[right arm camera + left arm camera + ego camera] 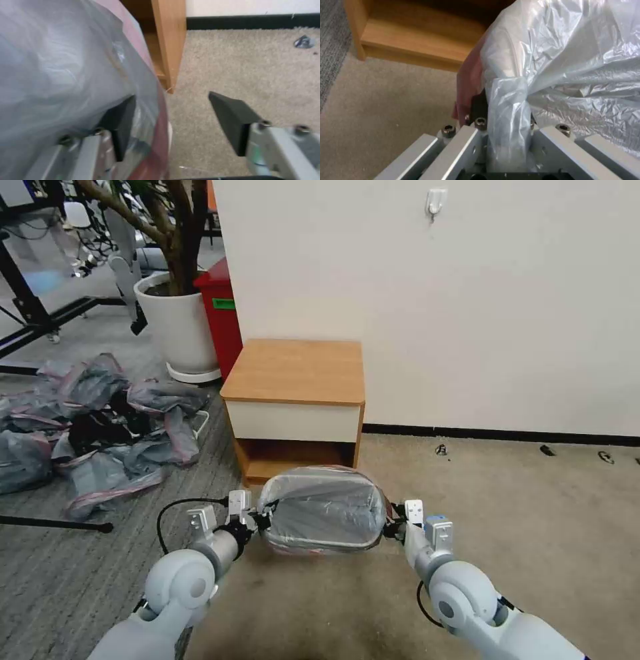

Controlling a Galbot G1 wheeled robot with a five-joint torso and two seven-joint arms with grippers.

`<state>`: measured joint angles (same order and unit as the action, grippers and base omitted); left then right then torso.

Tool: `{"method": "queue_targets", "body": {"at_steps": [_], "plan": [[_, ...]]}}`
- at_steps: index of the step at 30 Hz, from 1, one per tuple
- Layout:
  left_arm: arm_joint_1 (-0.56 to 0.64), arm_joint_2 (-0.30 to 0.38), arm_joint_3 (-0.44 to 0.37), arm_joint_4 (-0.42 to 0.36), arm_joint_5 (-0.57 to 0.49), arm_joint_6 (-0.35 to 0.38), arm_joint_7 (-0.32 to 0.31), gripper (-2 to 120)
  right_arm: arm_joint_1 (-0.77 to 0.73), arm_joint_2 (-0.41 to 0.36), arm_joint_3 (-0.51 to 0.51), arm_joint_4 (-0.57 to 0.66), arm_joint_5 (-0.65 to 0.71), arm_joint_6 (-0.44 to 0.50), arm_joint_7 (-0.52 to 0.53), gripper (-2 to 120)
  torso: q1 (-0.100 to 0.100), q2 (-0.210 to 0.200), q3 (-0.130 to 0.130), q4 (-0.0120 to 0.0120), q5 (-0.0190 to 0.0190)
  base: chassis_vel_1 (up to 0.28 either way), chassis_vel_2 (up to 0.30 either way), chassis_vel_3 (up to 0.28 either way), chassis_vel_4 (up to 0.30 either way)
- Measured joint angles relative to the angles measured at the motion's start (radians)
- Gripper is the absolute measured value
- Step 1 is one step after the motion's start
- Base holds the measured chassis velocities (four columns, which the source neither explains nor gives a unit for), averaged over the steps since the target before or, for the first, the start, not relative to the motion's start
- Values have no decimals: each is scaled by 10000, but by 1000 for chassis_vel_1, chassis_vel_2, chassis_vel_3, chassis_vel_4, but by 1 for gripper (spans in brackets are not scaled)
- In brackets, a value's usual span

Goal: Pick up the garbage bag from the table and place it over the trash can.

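I expect the garbage bag (320,537) to sink deep into the trash can when I push down, because the loose garbage bag spans the trash can's rim in a shallow sag (324,507).
The garbage bag (323,507) is stretched open, mouth up, over a rounded rectangular form on the carpet in front of the table (293,370); the trash can is hidden under the film. My left gripper (259,520) is at the bag's left end, shut on a bunched fold of grey plastic (506,110) beside the pink-red band (468,82). My right gripper (395,528) is at the bag's right end. It stands open (171,100): one dark finger (120,122) lies inside the bag's mouth, the other finger (233,120) is out over the carpet.
A heap of similar grey-pink bags (100,427) lies on the floor at the left. A white plant pot (177,327) and a red bin (223,313) stand behind the table's left side. A black bar (53,525) lies at the near left. Carpet (520,500) stretches right.
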<state>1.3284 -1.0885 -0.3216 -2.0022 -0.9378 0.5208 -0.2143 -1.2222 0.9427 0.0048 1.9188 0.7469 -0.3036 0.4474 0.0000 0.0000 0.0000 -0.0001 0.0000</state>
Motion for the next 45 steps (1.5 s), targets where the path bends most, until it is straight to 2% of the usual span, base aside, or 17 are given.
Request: {"method": "queue_targets", "body": {"at_steps": [3,4,8,10,27,41,45], "plan": [[0,-1,5,-17,3,0,0,3,-83,-76,61,53,-286,0,2,79,0,0,0,0,0,0,0,0,0],[0,-1,5,-17,3,0,0,3,-83,-76,61,53,-286,0,2,79,0,0,0,0,0,0,0,0,0],[-7,20,-22,-19,6,-18,1,3,-280,-211,228,290,-531,-8,11,97,0,0,0,1,1,0,0,0,0],[-6,7,-24,-19,9,-33,2,3,-341,-247,267,348,-580,-8,11,99,0,0,0,0,0,0,0,0,0],[95,244,-132,-65,129,-107,68,3,-679,-482,528,448,-1410,248,-113,100,0,0,0,1,0,0,0,0,0],[102,276,-239,92,456,-316,110,3,-1181,-780,1050,1059,-1669,378,-114,100,0,0,0,0,0,0,0,0,0],[106,236,-267,120,572,-430,110,3,-1377,-970,1249,1215,-2565,778,-138,92,0,0,0,0,0,0,0,0,0]]}}
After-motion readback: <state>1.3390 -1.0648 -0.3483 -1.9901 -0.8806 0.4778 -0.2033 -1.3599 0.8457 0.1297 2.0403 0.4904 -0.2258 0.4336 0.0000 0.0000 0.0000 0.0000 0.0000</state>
